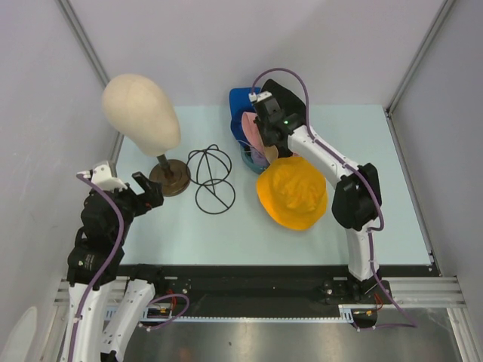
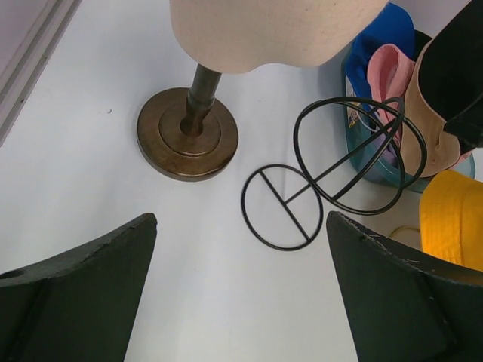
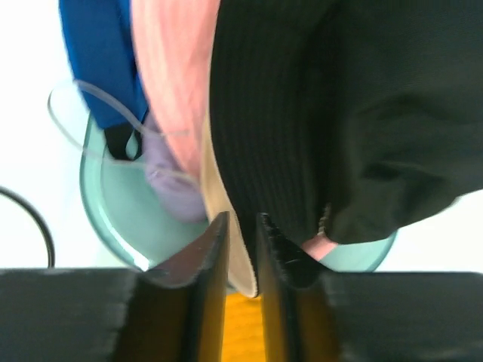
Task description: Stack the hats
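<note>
The mannequin head (image 1: 142,113) is next to my left gripper and far from my right gripper's black cap. Next, I raise the cap (image 1: 272,153) and hand it over to my left gripper.
A pile of hats lies in a shallow teal bowl (image 3: 113,211) at the back middle: a blue cap (image 1: 241,102), a pink hat (image 1: 249,124), a lavender hat (image 3: 170,181) and a black cap with a tan underside. My right gripper (image 3: 241,234) is over this pile, shut on the black cap's brim edge, with dark striped fabric on the brim's upper side. An orange bucket hat (image 1: 292,192) sits raised on a stand just in front of the pile. My left gripper (image 2: 241,226) is open and empty, high at the near left (image 1: 151,192).
A cream mannequin head (image 1: 139,113) stands on a brown round base (image 1: 170,179) at the left, just beyond my left gripper. A black wire hat stand (image 1: 211,177) stands upright between the base and the hats. Grey walls close in both sides.
</note>
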You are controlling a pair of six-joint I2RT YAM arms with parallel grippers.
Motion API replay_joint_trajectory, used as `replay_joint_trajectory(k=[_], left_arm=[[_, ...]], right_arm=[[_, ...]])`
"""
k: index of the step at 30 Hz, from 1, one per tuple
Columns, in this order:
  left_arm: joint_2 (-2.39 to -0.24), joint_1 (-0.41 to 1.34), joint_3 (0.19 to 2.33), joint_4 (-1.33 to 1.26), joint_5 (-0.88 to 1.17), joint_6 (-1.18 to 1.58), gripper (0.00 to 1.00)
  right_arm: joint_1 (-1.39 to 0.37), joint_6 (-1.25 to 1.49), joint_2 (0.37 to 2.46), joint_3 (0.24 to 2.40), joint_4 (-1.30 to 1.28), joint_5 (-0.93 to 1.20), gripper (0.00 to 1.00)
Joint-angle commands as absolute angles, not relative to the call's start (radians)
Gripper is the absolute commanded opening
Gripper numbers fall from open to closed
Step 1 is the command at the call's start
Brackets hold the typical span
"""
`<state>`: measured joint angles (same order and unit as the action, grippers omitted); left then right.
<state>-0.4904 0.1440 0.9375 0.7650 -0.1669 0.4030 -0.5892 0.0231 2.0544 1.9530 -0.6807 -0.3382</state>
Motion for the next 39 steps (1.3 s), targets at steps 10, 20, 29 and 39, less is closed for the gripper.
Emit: replay_joint_trajectory(k=[10, 20, 29, 39], left_arm=[[-0.474, 0.149, 0.902, 0.730, -0.178, 0.443, 1.00], [-0.515, 0.149, 0.985, 0.752, -0.167, 0.393, 1.00], [-0.727, 0.149, 1.271, 0.741, -0.040, 0.362, 1.00], [-0.885, 0.153, 1.393, 0.473, 0.165, 0.658, 1.00]], right_arm=[[-0.638, -0.038, 2.114, 1.980, -0.693, -0.517, 0.57], [-0.634, -0.051, 2.161, 2.063, -0.698, -0.609, 0.18], [-0.641, -0.118, 2.000, 2.238, -0.640, -0.580, 0.00], [-0.761, -0.213, 1.873, 2.263, -0.534, -0.418, 0.00]])
